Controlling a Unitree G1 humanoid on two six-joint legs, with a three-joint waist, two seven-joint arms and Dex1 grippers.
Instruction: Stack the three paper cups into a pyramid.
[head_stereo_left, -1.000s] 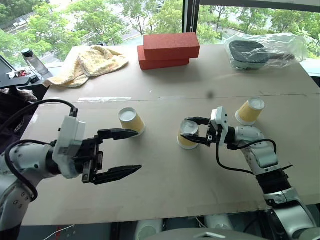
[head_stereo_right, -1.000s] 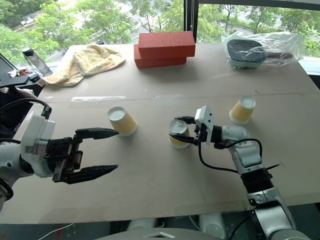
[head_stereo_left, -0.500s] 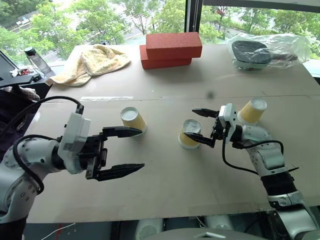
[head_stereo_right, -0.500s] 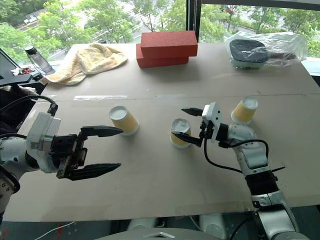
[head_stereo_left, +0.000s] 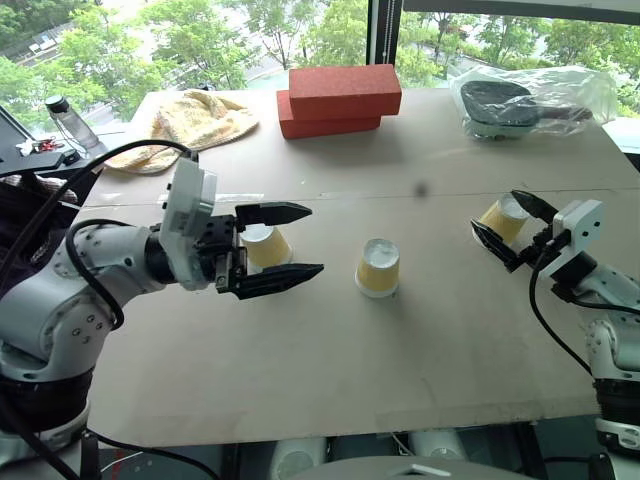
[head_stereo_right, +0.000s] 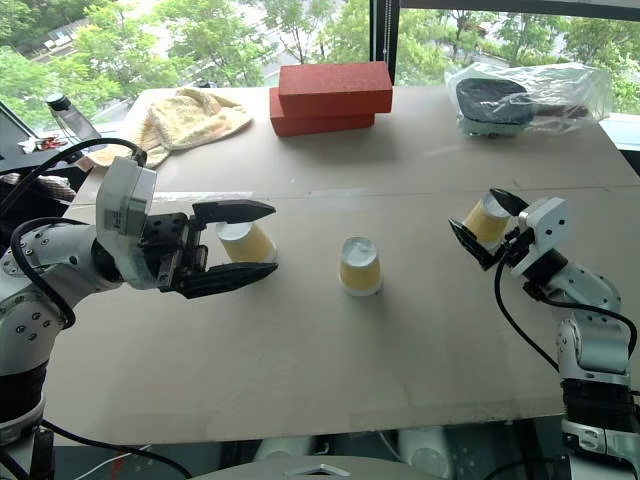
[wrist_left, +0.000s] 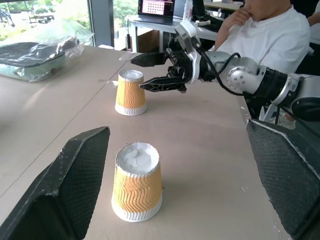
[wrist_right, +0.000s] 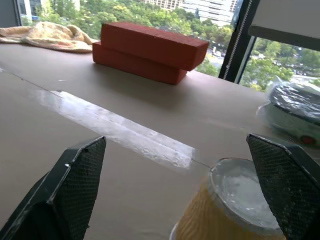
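Observation:
The cup's top (head_stereo_left: 514, 206) lies partly behind the right finger of the open right gripper, clear of other cups, so the robot should keep swinging that gripper toward its nearest paper cup (head_stereo_left: 500, 223) until the cup sits centred, then close.
Three yellow-orange paper cups stand upside down on the brown table (head_stereo_left: 330, 370). The left cup (head_stereo_left: 265, 245) sits partly behind my left gripper (head_stereo_left: 315, 240), which hovers open and level, pointing toward the middle cup (head_stereo_left: 379, 266). In the left wrist view the middle cup (wrist_left: 136, 187) stands just beyond the fingertips (wrist_left: 82, 165). My right gripper (head_stereo_left: 497, 213) is open at the right cup (head_stereo_left: 503, 222), not yet centred on it. The right wrist view has that cup (wrist_right: 235, 210) close at the lower right, its top partly behind the right finger.
Two stacked red bricks (head_stereo_left: 340, 100) lie at the back centre, a yellow towel (head_stereo_left: 195, 120) at the back left, and a plastic-wrapped dark object (head_stereo_left: 530, 100) at the back right. A bottle (head_stereo_left: 65, 120) stands off the left edge. A person (wrist_left: 260, 30) sits beyond the table's right side.
My right gripper opened, let go of the middle cup and swung right toward the right cup. My left gripper rose and moved in over the left cup.

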